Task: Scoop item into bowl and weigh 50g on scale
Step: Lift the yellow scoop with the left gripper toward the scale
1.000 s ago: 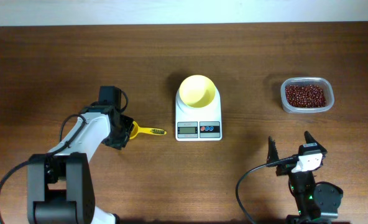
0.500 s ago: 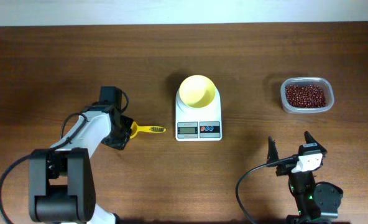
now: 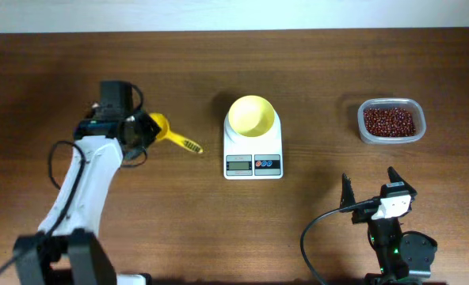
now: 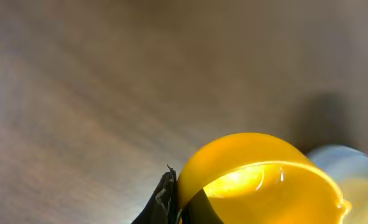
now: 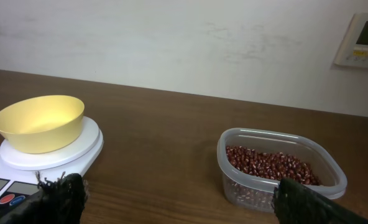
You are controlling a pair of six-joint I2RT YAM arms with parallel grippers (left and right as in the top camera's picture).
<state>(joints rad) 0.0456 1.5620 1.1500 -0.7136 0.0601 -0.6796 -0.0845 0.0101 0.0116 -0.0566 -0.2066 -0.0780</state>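
Observation:
The scoop (image 3: pixel 162 125) is held by its cup in the robot's left gripper, far away from the beans, so its handle (image 3: pixel 188 145) should go to the right gripper before the robot scoops.
The pale-yellow bowl (image 3: pixel 251 115) sits on the white scale (image 3: pixel 253 155) at the table's centre; both also show in the right wrist view, bowl (image 5: pixel 39 122), scale (image 5: pixel 22 163). The reddish-brown beans (image 3: pixel 390 121) fill a clear tub (image 3: pixel 366 133) at the right, also seen in the right wrist view (image 5: pixel 268 165). My left gripper (image 3: pixel 146 130) is shut on the cup end of a bright-yellow scoop (image 3: pixel 171 134), held up off the table left of the scale; the scoop shows at the lower right of the left wrist view (image 4: pixel 258 180). My right gripper (image 3: pixel 370 190) is open and empty near the front edge.
A white wall with a small panel (image 5: pixel 361 40) stands behind the table's far edge. Brown wood table (image 3: pixel 314 71) lies between the scale and the tub.
My left gripper has lifted the scoop off the table and carried it up and back, its handle now pointing toward the scale. The right arm has not moved.

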